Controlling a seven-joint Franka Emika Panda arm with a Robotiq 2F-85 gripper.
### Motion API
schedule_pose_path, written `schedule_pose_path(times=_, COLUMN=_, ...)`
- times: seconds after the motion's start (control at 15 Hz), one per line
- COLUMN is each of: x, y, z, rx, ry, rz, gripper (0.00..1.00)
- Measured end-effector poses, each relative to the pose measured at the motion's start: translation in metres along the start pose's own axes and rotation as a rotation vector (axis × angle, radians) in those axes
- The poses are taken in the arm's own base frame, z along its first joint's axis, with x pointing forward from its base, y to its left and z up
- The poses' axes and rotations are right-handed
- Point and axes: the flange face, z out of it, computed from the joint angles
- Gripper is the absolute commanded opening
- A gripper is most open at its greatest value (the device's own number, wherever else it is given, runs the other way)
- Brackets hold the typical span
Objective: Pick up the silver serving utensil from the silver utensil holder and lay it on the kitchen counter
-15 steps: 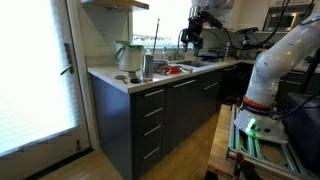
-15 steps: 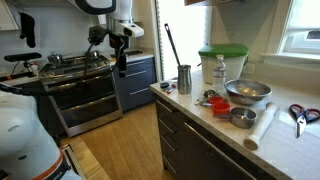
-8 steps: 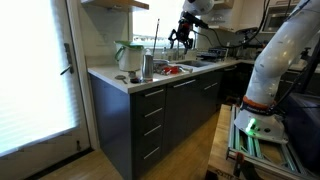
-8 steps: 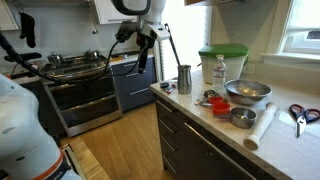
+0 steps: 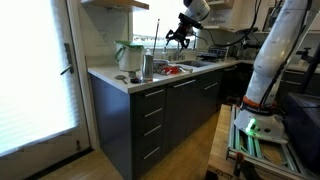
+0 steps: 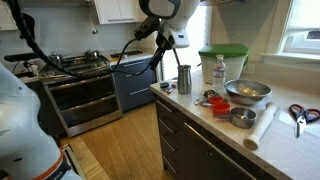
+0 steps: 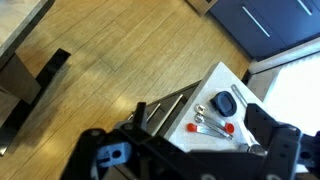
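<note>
The silver serving utensil's handle sticks up free above the silver utensil holder [image 5: 147, 67]. My open gripper should keep moving toward that handle [image 5: 156, 36] until its fingers are on both sides of it.
The silver utensil holder [image 6: 184, 78] stands upright near the corner of the white kitchen counter [image 6: 196, 112]; it also shows in an exterior view [image 5: 147, 67]. The silver serving utensil [image 6: 177, 57] stands in it, its thin handle leaning up and away. My gripper [image 6: 159, 52] hangs in the air just beside the handle's upper part, off the counter's front edge, and touches nothing. It shows above the counter in an exterior view [image 5: 175, 38]. In the wrist view the gripper [image 7: 205, 140] is open and empty over the counter corner [image 7: 215, 80]; the holder is hidden there.
A white container with a green top [image 6: 222, 60] stands behind the holder. Red-tipped measuring spoons [image 7: 208, 122], a black lid [image 7: 222, 103], metal bowls [image 6: 247, 92], a bottle [image 6: 219, 70] and scissors [image 6: 300, 113] lie on the counter. A stove [image 6: 80, 70] is beyond.
My arm has moved a little toward the counter's end, and the gripper has risen and come close to the utensil handle. Nothing on the counter has moved.
</note>
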Motion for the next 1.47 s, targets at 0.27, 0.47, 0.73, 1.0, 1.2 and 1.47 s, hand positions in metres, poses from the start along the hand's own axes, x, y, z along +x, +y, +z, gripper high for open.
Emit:
schedule_pose_path(times=0.27, x=0.014, y=0.008, z=-0.016, rx=0.094, ry=-0.048, rz=0.057, gripper=1.00)
schedule_pose_path(times=0.47, x=0.014, y=0.007, z=-0.016, rx=0.096, ry=-0.051, rz=0.056, gripper=1.00)
schedule_pose_path(times=0.73, x=0.014, y=0.007, z=-0.016, rx=0.098, ry=-0.049, rz=0.057, gripper=1.00)
schedule_pose_path(times=1.0, x=0.027, y=0.006, z=-0.026, rx=0.154, ry=-0.053, rz=0.087, gripper=1.00)
schedule_pose_path(times=1.2, x=0.046, y=0.004, z=-0.025, rx=0.192, ry=-0.070, rz=0.128, gripper=1.00)
schedule_pose_path(times=1.47, x=0.072, y=-0.010, z=-0.014, rx=0.207, ry=-0.096, rz=0.188, gripper=1.00)
